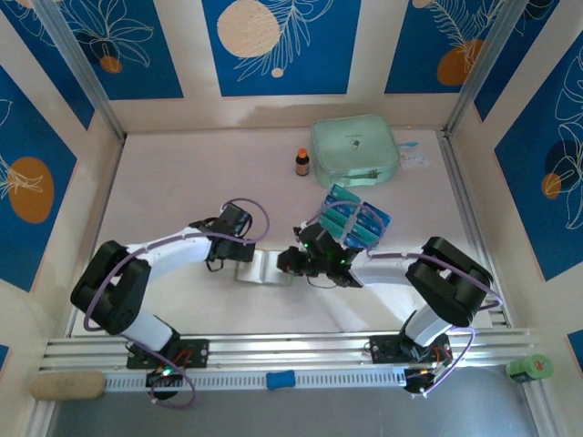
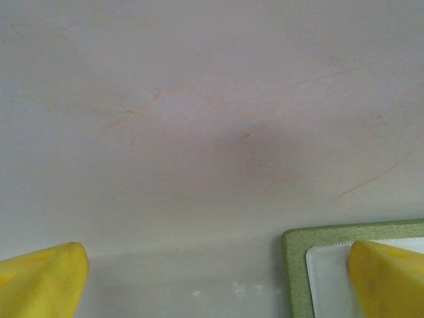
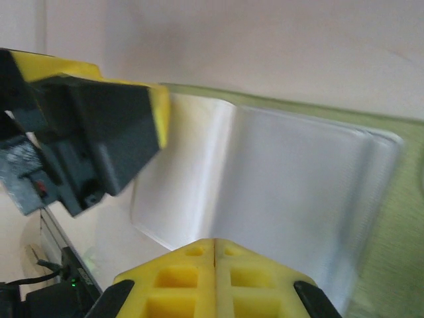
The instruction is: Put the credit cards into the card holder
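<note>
My left gripper's fingertip meets only the card holder's far corner (image 2: 295, 238), so next my left gripper comes back along the pale page (image 1: 249, 270) and steadies it before my right gripper inserts cards.
The card holder (image 1: 264, 269) lies opened flat on the table between the two grippers, pale clear pockets facing up. In the left wrist view its olive-green edge (image 2: 295, 265) frames a pale pocket. My left gripper (image 1: 237, 248) (image 2: 218, 281) is open wide, one yellow fingertip (image 2: 387, 278) over the holder's pale inside and the other over bare table. My right gripper (image 1: 291, 262) (image 3: 214, 246) is shut, nothing seen between its fingers, its tips low over the clear pockets (image 3: 291, 179). The teal-blue credit cards (image 1: 355, 218) lie fanned just behind the right wrist.
A large mint-green zip case (image 1: 355, 150) stands at the back, with a small brown bottle (image 1: 302, 162) to its left. Patterned walls close in the table on three sides. A metal rail (image 1: 291, 350) runs along the near edge.
</note>
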Available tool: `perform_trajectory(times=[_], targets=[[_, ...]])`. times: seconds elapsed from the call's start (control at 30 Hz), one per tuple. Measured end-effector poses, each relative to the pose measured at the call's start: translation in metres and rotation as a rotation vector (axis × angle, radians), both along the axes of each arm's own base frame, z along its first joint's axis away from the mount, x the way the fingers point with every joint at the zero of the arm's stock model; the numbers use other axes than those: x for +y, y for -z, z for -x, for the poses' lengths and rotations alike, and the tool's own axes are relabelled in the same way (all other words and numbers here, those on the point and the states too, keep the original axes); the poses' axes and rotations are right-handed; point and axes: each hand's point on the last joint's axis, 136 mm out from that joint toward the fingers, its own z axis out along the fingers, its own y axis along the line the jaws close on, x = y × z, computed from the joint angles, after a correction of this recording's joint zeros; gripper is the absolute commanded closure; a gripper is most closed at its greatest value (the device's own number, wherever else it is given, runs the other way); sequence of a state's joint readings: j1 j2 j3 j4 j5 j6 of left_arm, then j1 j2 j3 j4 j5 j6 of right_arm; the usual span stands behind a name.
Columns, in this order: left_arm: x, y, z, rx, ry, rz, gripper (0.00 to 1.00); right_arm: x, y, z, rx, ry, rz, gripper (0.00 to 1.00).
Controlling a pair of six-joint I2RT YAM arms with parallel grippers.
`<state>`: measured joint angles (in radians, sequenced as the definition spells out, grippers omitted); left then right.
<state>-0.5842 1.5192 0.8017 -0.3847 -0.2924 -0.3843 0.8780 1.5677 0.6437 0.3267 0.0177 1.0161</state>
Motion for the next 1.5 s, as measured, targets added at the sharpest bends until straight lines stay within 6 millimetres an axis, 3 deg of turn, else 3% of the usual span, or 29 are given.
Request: perform_trajectory(times=[0.1,0.2,0.57,0.87,0.97,1.2,1.37,1.5], targets=[[0.0,-0.004,-0.001,-0.011,-0.002,0.008,0.0,0.015,-0.015,-0.008,-0.029,-0.028,-0.027,1.0],[-0.001,-0.005,-0.001,-0.015,-0.003,0.012,0.0,0.028,-0.017,-0.015,-0.032,-0.05,-0.039,1.0],[0.0,-0.012,0.0,-0.024,-0.012,0.024,0.0,0.046,0.036,-0.012,0.071,-0.099,0.024,1.0],[-0.006,-0.036,0.005,-0.06,-0.036,0.14,0.0,0.054,0.034,-0.013,0.073,-0.109,-0.007,1.0],[-0.008,-0.03,0.016,-0.036,-0.046,0.184,0.0,0.054,0.034,-0.013,0.075,-0.109,-0.011,1.0],[-0.001,0.004,0.044,0.064,-0.09,0.212,0.0,0.055,0.033,-0.013,0.075,-0.111,-0.015,1.0],[0.0,0.011,0.049,0.075,-0.109,0.224,0.0,0.053,0.033,-0.011,0.072,-0.114,-0.022,1.0],[-0.001,0.01,0.047,0.068,-0.115,0.233,0.0,0.037,0.034,-0.005,0.08,-0.102,-0.012,1.0]])
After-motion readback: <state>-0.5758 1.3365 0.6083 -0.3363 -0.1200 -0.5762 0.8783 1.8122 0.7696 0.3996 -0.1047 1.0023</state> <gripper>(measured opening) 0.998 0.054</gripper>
